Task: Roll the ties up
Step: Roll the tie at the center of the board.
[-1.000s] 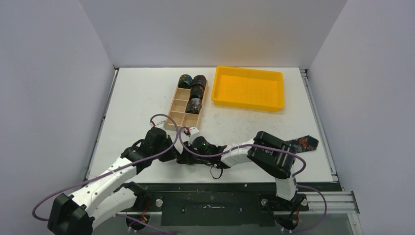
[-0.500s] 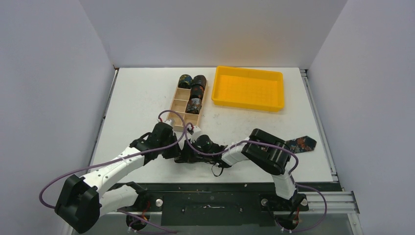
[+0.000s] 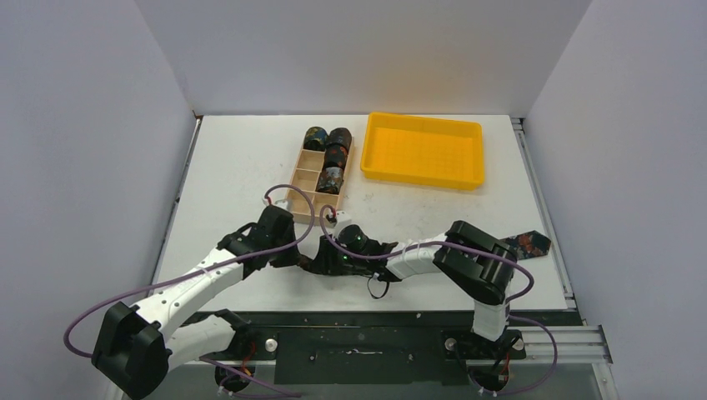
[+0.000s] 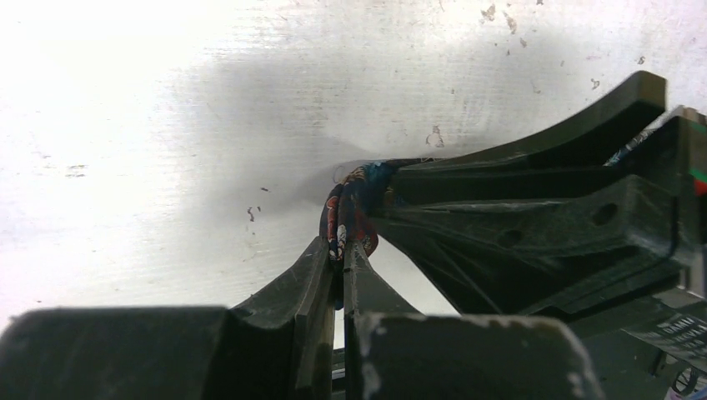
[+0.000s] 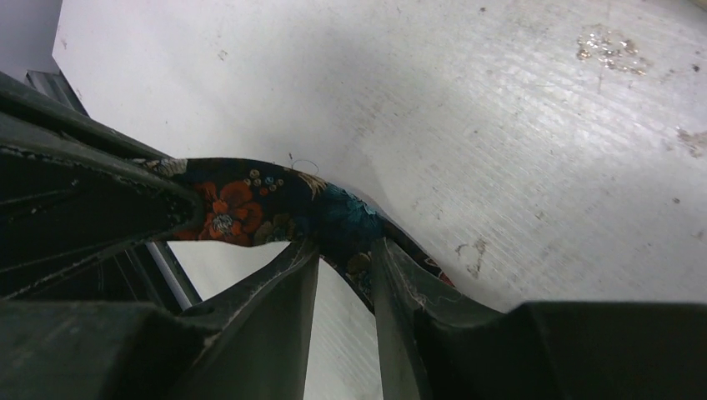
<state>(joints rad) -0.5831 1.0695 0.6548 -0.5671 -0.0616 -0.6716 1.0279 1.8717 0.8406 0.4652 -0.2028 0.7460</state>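
My right gripper is pinching the tie (image 5: 343, 237) next to its narrow end and is in the way of the fold. It should open and move farther (image 5: 423, 265) along the tie while my left gripper folds.
A dark floral tie lies along the near table; its wide end (image 3: 527, 244) shows at the right, the rest is hidden under my right arm. My left gripper (image 3: 306, 260) and right gripper (image 3: 328, 260) are almost tip to tip near the table's front middle. In the left wrist view the left gripper (image 4: 342, 248) is shut on the tie's narrow end (image 4: 352, 204). In the right wrist view the right gripper (image 5: 343, 250) pinches the same tie (image 5: 242, 204) just beside it, a little above the table. Four rolled ties (image 3: 336, 143) stand in the wooden box (image 3: 304, 187).
The yellow tray (image 3: 423, 150) stands at the back right, beside the wooden box. The table's front edge and the metal rail run just below the grippers. Purple cables loop over both arms.
The left gripper has barely moved, while the gap to the right gripper has widened slightly. The right arm's elbow has shifted right, and the tie's wide end has slid slightly right.
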